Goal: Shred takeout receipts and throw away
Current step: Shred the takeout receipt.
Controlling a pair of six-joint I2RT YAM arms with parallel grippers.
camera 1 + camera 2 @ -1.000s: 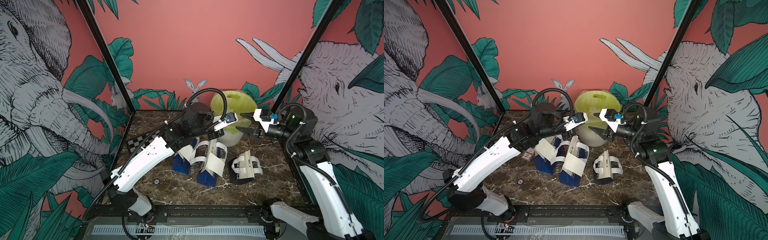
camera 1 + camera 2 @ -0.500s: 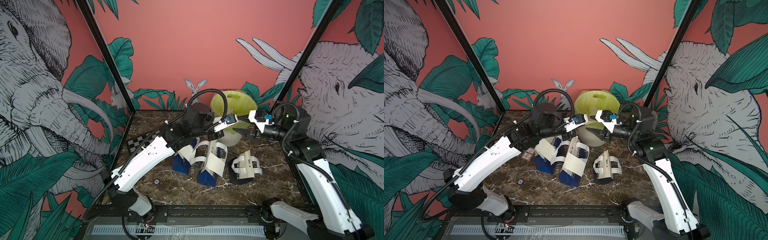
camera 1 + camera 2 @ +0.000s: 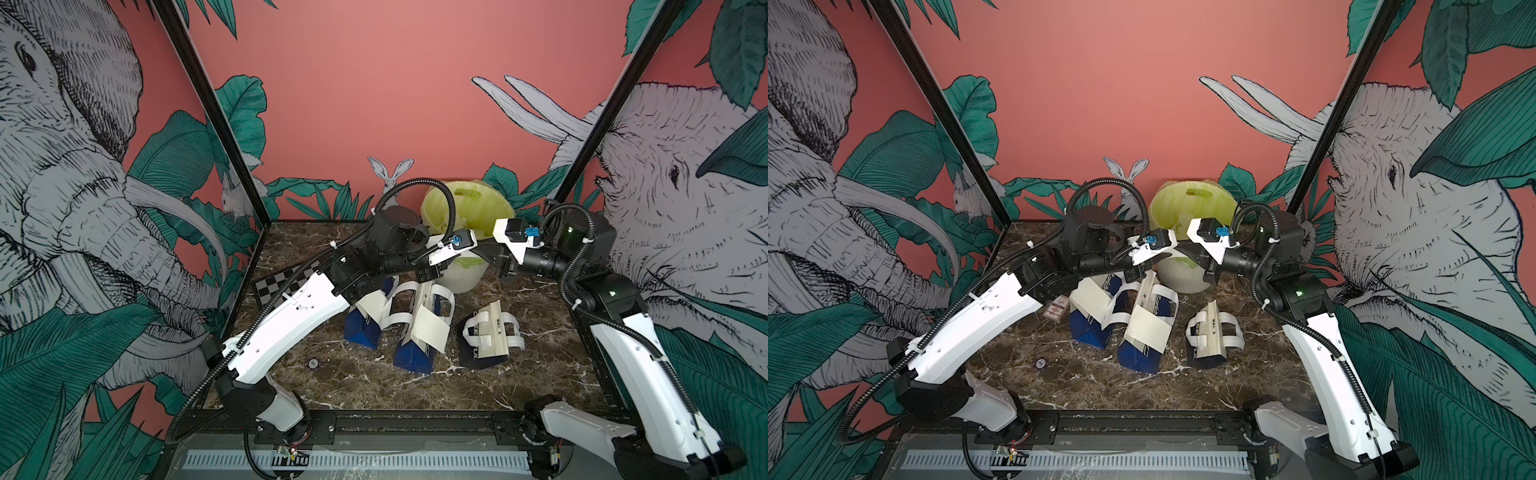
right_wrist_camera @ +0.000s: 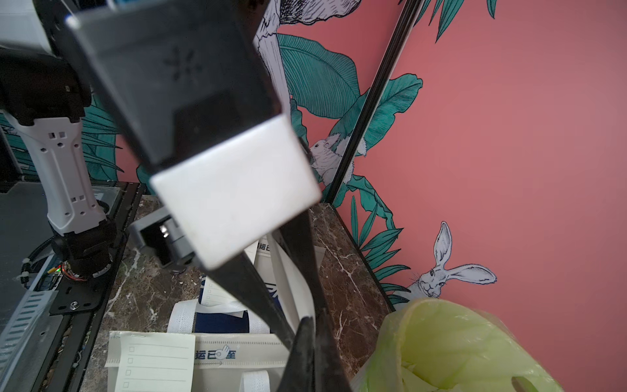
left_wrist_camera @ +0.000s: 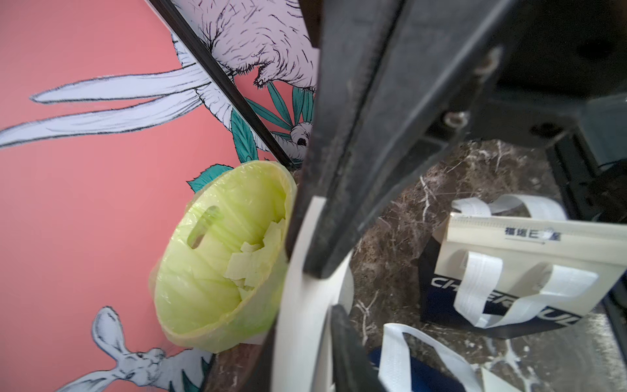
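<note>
Next, I move my right gripper back and draw the receipt strip (image 5: 310, 238) partly out before I close my left gripper on it again, because the receipt strip (image 5: 299, 346) is deep between my left gripper's parted fingers.
Both grippers meet above the front rim of the green-lined bin (image 3: 465, 208). In the left wrist view a white strip of takeout receipt (image 5: 302, 315) runs between the parted fingers of my left gripper (image 5: 302, 353). My right gripper (image 4: 310, 339) is shut on that strip, and its dark fingers (image 5: 339, 169) come in from the far side. In a top view the left gripper (image 3: 467, 253) and the right gripper (image 3: 482, 249) nearly touch. Torn pieces (image 5: 258, 258) lie inside the bin. Two more receipts (image 3: 430, 328) (image 3: 370, 305) lie on the blue bags.
Three blue bags with white strap handles stand mid-table, the rightmost (image 3: 486, 338) upright like the others. A red-and-white card (image 3: 1057, 309) and a checkerboard (image 3: 282, 282) lie behind the left arm. A small round disc (image 3: 312, 364) sits on the marble.
The right gripper has moved left to the left gripper and shut on the strip. The left jaws, shut before, have come apart.
</note>
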